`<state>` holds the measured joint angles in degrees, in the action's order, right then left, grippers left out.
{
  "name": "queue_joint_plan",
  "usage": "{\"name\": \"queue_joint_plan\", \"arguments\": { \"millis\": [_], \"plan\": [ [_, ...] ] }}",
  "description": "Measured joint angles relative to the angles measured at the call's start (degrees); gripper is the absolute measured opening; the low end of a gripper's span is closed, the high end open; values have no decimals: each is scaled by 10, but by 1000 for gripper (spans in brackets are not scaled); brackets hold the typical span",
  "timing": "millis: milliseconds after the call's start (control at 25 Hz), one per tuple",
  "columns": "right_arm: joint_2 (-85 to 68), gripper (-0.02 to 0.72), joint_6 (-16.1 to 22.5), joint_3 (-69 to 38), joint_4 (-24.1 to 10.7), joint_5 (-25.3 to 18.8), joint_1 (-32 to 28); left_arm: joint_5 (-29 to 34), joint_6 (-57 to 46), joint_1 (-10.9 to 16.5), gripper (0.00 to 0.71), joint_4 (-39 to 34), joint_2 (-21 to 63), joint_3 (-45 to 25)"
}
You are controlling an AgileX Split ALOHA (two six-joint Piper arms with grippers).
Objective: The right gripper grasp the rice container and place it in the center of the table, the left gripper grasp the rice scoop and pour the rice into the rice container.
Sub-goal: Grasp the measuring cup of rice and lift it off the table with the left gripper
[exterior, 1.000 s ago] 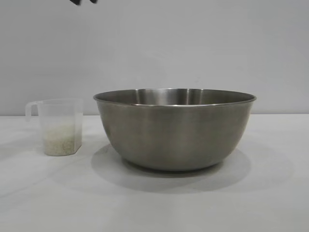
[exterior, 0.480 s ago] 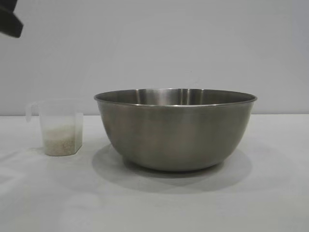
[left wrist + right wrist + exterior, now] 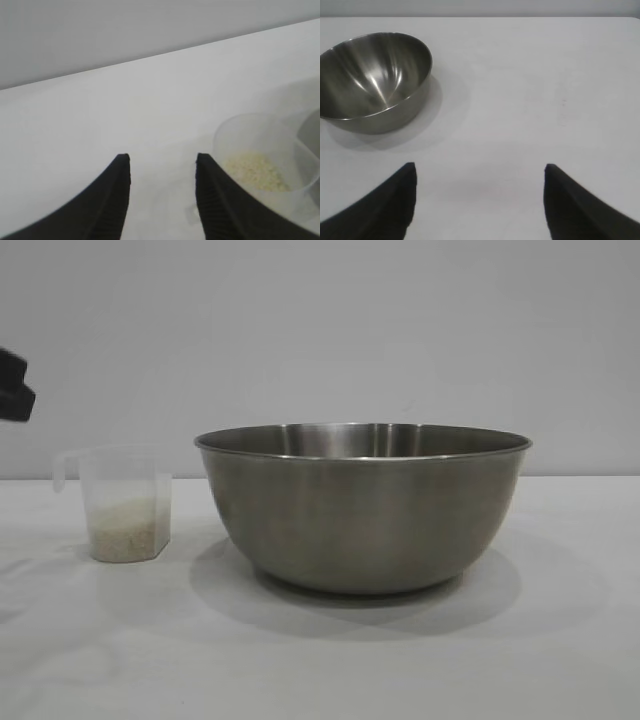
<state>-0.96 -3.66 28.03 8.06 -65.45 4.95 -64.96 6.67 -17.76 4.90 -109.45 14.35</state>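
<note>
I expect the rice scoop (image 3: 125, 502) to come away empty when I pour, because the rice lies as loose grains (image 3: 124, 532) under a wide open rim.
The rice container (image 3: 363, 505), a big steel bowl, stands in the middle of the white table (image 3: 320, 660); it also shows in the right wrist view (image 3: 372, 80), empty. The rice scoop (image 3: 122, 502), a frosted plastic cup with rice (image 3: 124, 525) in its bottom, stands left of the bowl, handle pointing left. The left gripper (image 3: 162, 159) is open and empty above the table, with the scoop (image 3: 260, 160) just beside one finger; part of it shows at the exterior view's left edge (image 3: 14, 388). The right gripper (image 3: 480, 170) is open and empty, away from the bowl.
A plain grey wall (image 3: 320, 330) stands behind the table. Bare white cloth lies in front of the bowl and to its right.
The left gripper has come down from the top of the exterior view to the left edge, closer to the scoop. The bowl and the scoop have not moved.
</note>
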Motion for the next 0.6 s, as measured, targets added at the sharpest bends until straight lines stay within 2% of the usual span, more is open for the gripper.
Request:
{"name": "queue_joint_plan", "arguments": {
  "millis": [600],
  "plan": [
    [0,500,0,0,0,0,4,-6,-5,0,261,1,-45,47]
  ]
}}
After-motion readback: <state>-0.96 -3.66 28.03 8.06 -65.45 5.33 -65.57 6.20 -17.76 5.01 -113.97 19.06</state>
